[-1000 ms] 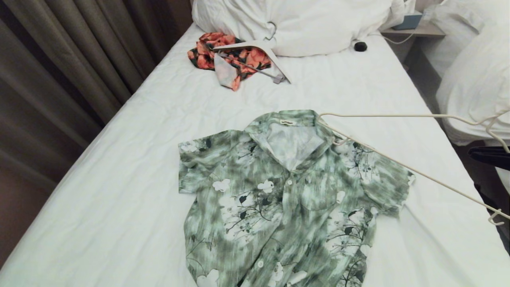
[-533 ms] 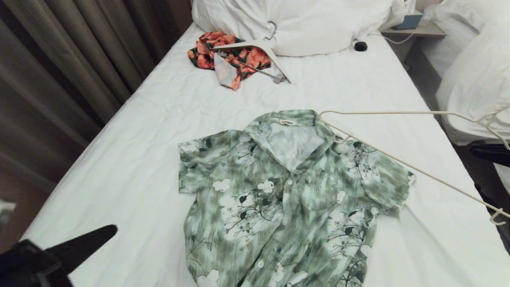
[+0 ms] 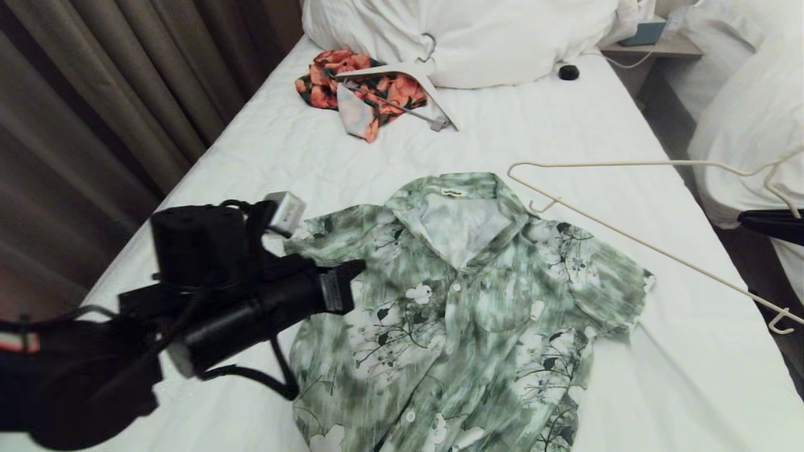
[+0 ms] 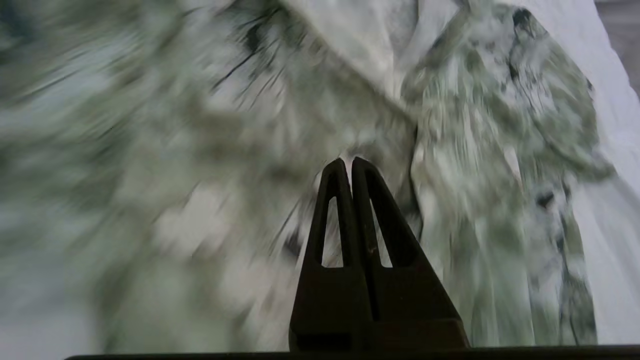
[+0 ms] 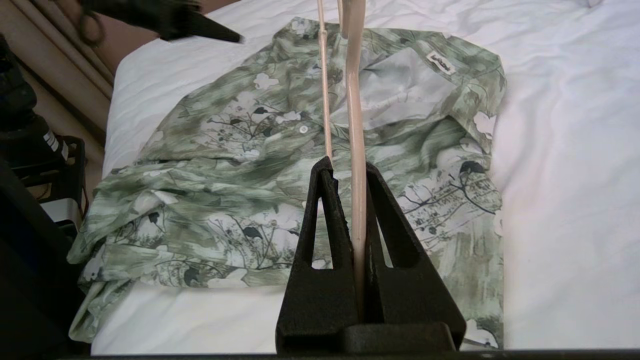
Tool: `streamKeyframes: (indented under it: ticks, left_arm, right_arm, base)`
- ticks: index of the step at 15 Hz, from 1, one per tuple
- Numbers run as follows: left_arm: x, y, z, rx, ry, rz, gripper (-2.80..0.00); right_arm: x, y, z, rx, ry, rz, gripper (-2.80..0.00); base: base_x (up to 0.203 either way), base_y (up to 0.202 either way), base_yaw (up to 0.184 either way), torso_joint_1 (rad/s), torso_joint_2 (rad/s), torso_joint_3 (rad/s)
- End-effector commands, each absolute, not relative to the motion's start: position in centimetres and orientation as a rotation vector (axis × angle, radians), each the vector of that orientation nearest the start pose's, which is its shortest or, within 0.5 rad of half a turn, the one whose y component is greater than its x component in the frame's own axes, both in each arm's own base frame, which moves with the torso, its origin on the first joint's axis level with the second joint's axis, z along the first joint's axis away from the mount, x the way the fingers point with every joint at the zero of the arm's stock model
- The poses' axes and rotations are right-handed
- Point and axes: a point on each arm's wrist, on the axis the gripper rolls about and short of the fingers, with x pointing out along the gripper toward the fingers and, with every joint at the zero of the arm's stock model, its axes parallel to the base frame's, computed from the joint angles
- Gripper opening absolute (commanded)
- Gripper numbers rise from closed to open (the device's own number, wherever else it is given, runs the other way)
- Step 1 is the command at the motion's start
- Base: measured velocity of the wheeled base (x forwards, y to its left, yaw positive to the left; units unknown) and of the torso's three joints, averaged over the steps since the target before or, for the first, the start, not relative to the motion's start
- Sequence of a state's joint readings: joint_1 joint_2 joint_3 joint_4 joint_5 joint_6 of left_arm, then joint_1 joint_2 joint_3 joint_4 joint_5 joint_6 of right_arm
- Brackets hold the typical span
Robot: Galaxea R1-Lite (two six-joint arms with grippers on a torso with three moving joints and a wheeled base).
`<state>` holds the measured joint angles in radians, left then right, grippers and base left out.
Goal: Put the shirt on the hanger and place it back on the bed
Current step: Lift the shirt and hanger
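I keep moving my left gripper to the collar's near edge [image 3: 416,228] and close it there, because the collar is open and the hanger's tip [image 3: 512,170] is beside the collar's far edge.
The green and white floral shirt [image 3: 465,314] lies flat and face up on the white bed [image 3: 565,138], collar toward the pillows. My right gripper [image 5: 349,164], at the bed's right edge [image 3: 769,223], is shut on the thin cream hanger [image 5: 354,150]. The hanger [image 3: 615,164] is held level above the sheet, its far tip just beyond the shirt's collar. My left arm [image 3: 251,301] reaches in from the lower left over the shirt's sleeve. Its gripper [image 4: 347,161] is shut and empty above the shirt [image 4: 475,150], pointing toward the collar.
An orange-red garment [image 3: 370,88] with a wide white hanger [image 3: 433,94] lies near the pillows [image 3: 490,37]. A small black object [image 3: 568,73] sits by them. Curtains [image 3: 94,94] line the left side. A neighbouring bed [image 3: 747,125] stands to the right.
My left arm has swung in from the lower left to above the shirt's sleeve. The hanger has lifted slightly, and its tip has come off the collar.
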<state>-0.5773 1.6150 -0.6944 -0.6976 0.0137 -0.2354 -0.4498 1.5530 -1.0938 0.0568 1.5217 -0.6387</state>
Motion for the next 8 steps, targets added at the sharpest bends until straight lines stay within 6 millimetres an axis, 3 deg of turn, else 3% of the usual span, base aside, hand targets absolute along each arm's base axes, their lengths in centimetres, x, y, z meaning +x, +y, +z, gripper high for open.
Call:
streamKeyframes:
  ticks: [1, 4, 5, 8]
  left_arm:
    - [26.8, -18.9, 15.7, -0.149, 0.345, -0.53, -2.8]
    - [30.0, -21.4, 15.2, -0.161, 0.318, -0.507, -2.8]
    - [30.9, -21.9, 15.3, -0.164, 0.299, -0.5, 0.0]
    - [33.4, -22.1, 15.6, -0.165, 0.253, -0.452, 0.0]
  right_arm:
    - [24.8, -9.5, 24.5, -0.109, -0.04, 1.086, -2.8]
    - [25.6, -9.9, 24.5, -0.107, -0.039, 1.086, -2.8]
    - [25.8, -10.0, 24.2, -0.102, -0.035, 1.087, -2.8]
    - [26.2, -10.1, 23.9, -0.095, -0.031, 1.087, -2.8]
  base:
    - [0.0, 0.0, 0.0, 0.0, 0.0, 0.0]
    - [0.0, 0.0, 0.0, 0.0, 0.0, 0.0]
    - [0.0, 0.0, 0.0, 0.0, 0.0, 0.0]
    - [0.0, 0.0, 0.0, 0.0, 0.0, 0.0]
